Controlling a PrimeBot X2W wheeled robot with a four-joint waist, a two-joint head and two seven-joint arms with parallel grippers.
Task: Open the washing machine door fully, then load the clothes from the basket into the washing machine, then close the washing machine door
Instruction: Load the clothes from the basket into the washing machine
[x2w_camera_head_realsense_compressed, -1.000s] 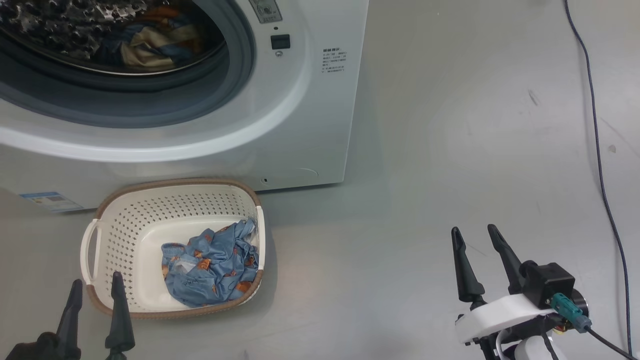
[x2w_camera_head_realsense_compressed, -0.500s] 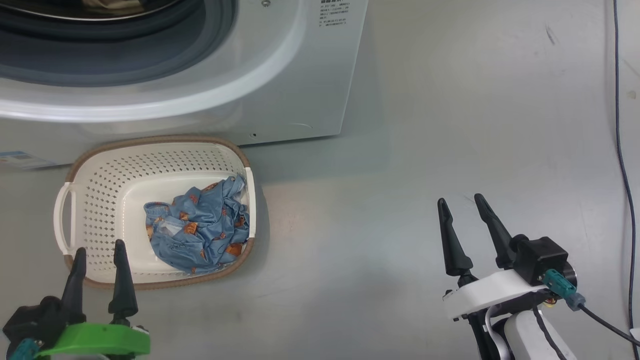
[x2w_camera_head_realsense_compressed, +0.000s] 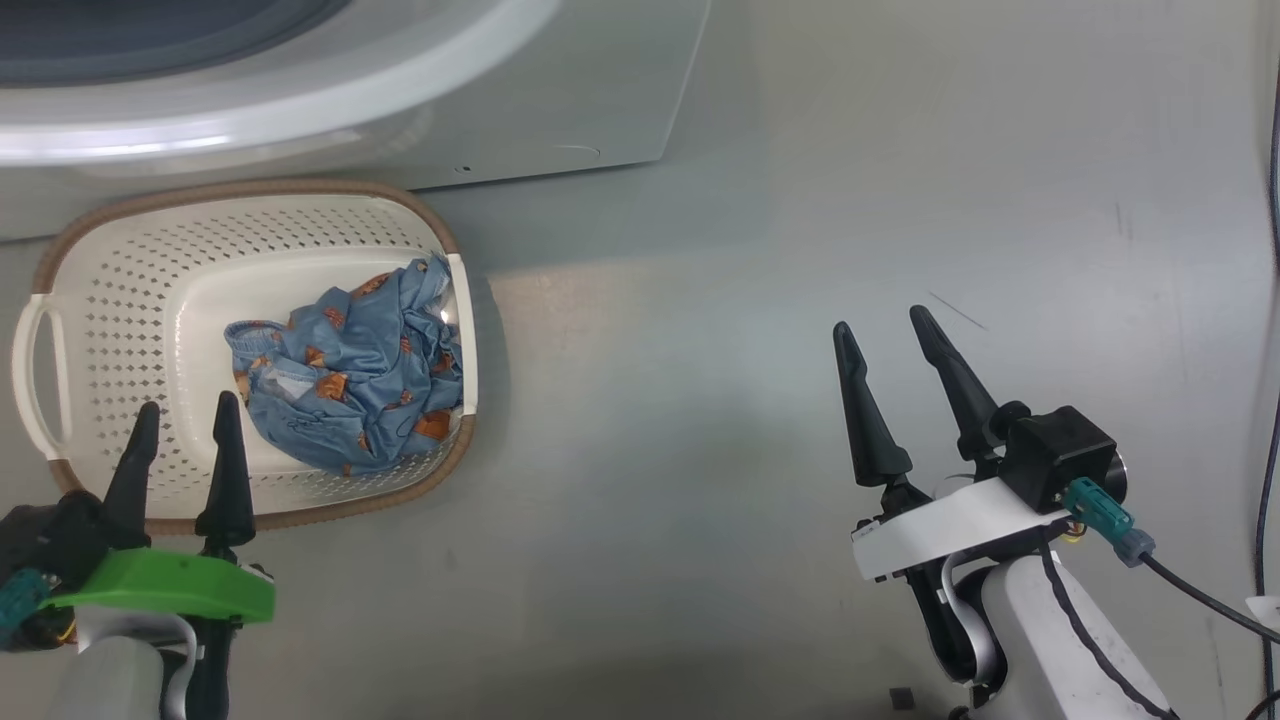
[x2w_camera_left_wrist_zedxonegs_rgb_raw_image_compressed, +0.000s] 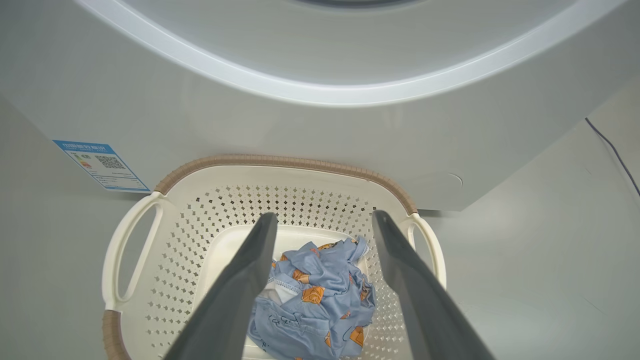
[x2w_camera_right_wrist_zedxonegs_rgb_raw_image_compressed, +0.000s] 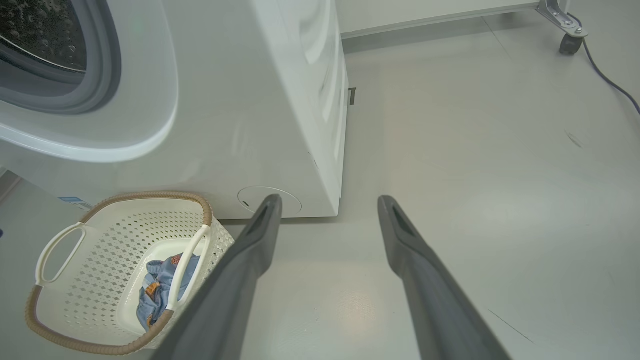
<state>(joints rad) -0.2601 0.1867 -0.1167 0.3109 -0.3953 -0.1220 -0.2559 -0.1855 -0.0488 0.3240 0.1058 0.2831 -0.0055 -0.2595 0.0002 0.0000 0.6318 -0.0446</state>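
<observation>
Orange prints (x2w_camera_head_realsense_compressed: 331, 385) show all across the heap, so when I lift the blue garment (x2w_camera_head_realsense_compressed: 360, 370), I expect it to rise bunched together and leave the basket empty.
The cream basket (x2w_camera_head_realsense_compressed: 120, 270) with a brown rim sits on the floor against the front of the white washing machine (x2w_camera_head_realsense_compressed: 560, 90). In it lies a crumpled blue garment with orange prints, the clothes (x2w_camera_head_realsense_compressed: 350, 390). My left gripper (x2w_camera_head_realsense_compressed: 188, 403) is open above the basket's near left part. The left wrist view looks between the left gripper (x2w_camera_left_wrist_zedxonegs_rgb_raw_image_compressed: 324, 215) fingers at the clothes (x2w_camera_left_wrist_zedxonegs_rgb_raw_image_compressed: 320, 295) and basket (x2w_camera_left_wrist_zedxonegs_rgb_raw_image_compressed: 280, 161). Off to the right, my right gripper (x2w_camera_head_realsense_compressed: 879, 320) is open over bare floor. The right wrist view has the right gripper (x2w_camera_right_wrist_zedxonegs_rgb_raw_image_compressed: 329, 198), basket (x2w_camera_right_wrist_zedxonegs_rgb_raw_image_compressed: 100, 230) and the steel drum (x2w_camera_right_wrist_zedxonegs_rgb_raw_image_compressed: 35, 30). The washing machine door is out of view.
Grey floor (x2w_camera_head_realsense_compressed: 700, 350) spreads to the right of the machine. A dark cable (x2w_camera_right_wrist_zedxonegs_rgb_raw_image_compressed: 607, 82) runs along the far right beside a caster wheel (x2w_camera_right_wrist_zedxonegs_rgb_raw_image_compressed: 567, 42). A blue sticker (x2w_camera_left_wrist_zedxonegs_rgb_raw_image_compressed: 100, 165) marks the machine's lower left corner, and a round cover (x2w_camera_right_wrist_zedxonegs_rgb_raw_image_compressed: 250, 196) its lower right.
The head camera has tilted down, so machine and basket slid up the picture and the drum left it. More of both arms shows. Both grippers stay open.
</observation>
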